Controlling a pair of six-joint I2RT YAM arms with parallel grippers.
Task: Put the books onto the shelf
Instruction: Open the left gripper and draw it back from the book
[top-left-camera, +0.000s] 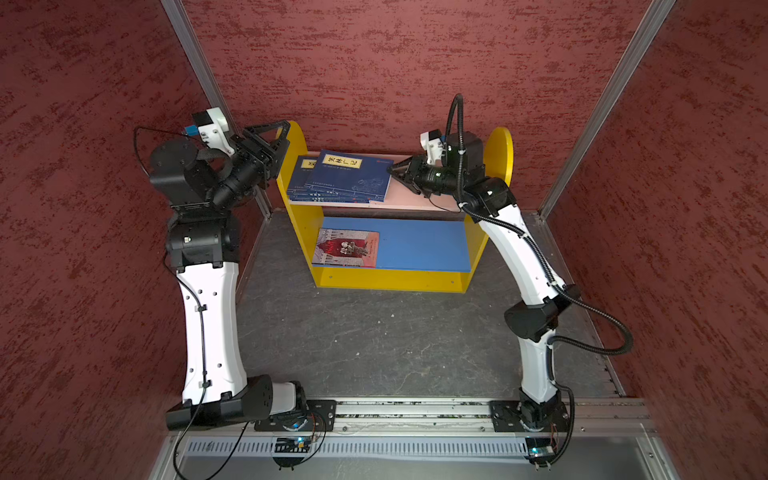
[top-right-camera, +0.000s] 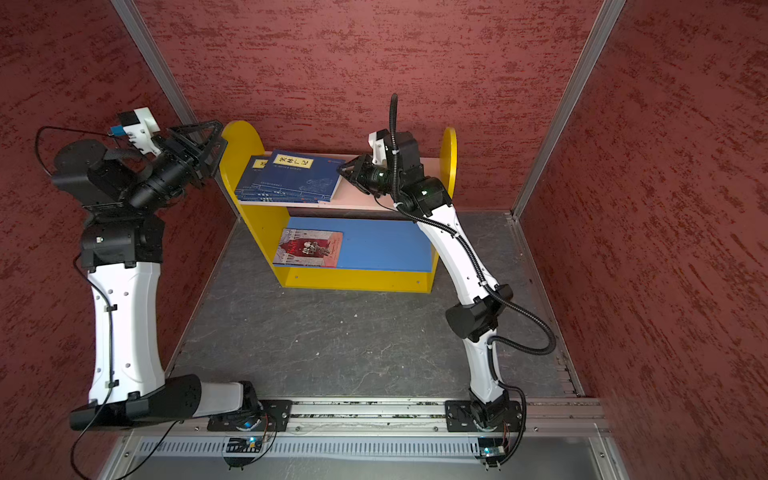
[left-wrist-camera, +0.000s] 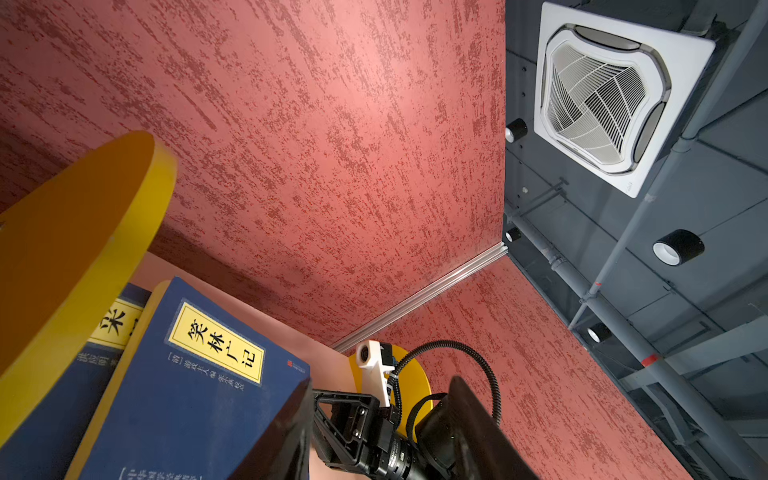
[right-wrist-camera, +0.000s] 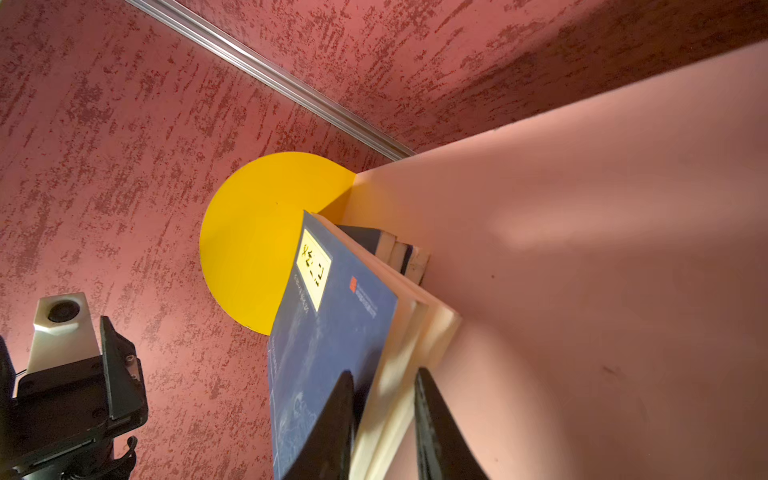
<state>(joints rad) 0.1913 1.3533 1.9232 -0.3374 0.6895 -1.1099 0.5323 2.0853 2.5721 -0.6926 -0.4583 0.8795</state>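
The top navy book (top-left-camera: 352, 177) extends past the stack toward the shelf's middle, so I should push its page edge (top-left-camera: 389, 188) toward the yellow side panel with my right gripper.
The shelf (top-left-camera: 415, 197) (top-right-camera: 365, 195) stands at the back against the wall. Navy books (top-left-camera: 296, 176) (top-right-camera: 248, 176) lie stacked at the left end of its pink upper board. The top navy book (top-left-camera: 351, 174) (top-right-camera: 301, 174) (right-wrist-camera: 332, 332) slopes down to its right edge, where my right gripper (top-left-camera: 392, 169) (top-right-camera: 341, 168) (right-wrist-camera: 384, 374) presses its fingertips against the side of the books, holding nothing. A red book (top-left-camera: 347, 248) (top-right-camera: 309, 248) lies flat on the blue lower board. My left gripper (top-left-camera: 286, 133) (top-right-camera: 222, 135) (left-wrist-camera: 382, 384) is open and empty beside the left yellow side panel (left-wrist-camera: 75, 249).
Red textured walls close in the back and both sides, with aluminium posts (top-left-camera: 199, 70) in the corners. Dark grey tabletop (top-left-camera: 374, 340) spreads in front of the shelf. A metal rail (top-left-camera: 415, 411) carrying both arm bases runs along the front edge.
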